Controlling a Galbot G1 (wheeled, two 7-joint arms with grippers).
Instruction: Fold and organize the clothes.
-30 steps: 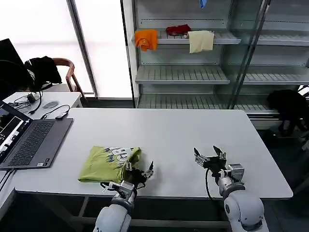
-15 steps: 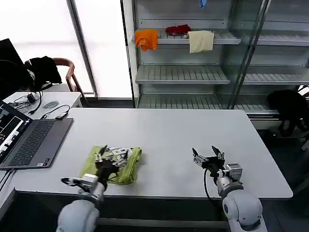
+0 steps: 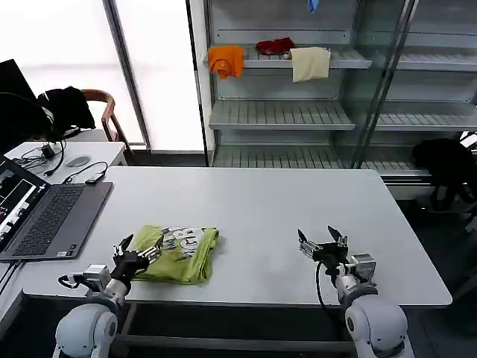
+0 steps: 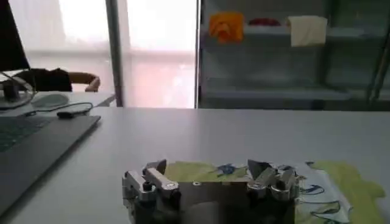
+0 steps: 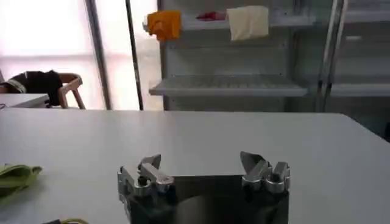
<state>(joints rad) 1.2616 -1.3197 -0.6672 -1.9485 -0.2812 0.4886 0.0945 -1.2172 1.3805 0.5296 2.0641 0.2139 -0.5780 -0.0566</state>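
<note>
My gripper will make the fold of fabric (image 3: 147,239) turn over and cover up the print when I carry it across, because creased plain green fabric lies beside the print (image 3: 184,240).
The clothes (image 3: 179,253) are one lime yellow-green T-shirt folded into a small bundle near the table's front left, with its white-blue print facing up. My left gripper (image 3: 137,252) is open at the bundle's left front corner, holding nothing. From the left wrist, the clothes (image 4: 317,185) lie just beyond the open left gripper (image 4: 207,167). My right gripper (image 3: 322,240) is open over bare table at the front right, well apart from the shirt. In the right wrist view the right gripper (image 5: 204,161) holds nothing, and an edge of the clothes (image 5: 15,176) shows far off.
An open laptop (image 3: 45,216) lies at the table's left end, with cables and a mouse on a side table (image 3: 71,153) behind it. Beyond the table (image 3: 298,209), a shelf rack (image 3: 298,112) holds orange, red and cream cloths. A black garment (image 3: 447,164) sits at the right.
My left arm has swung left from the shirt's right front side to its left front corner. The shirt's raised right fold has dropped flat. The right gripper has stayed put.
</note>
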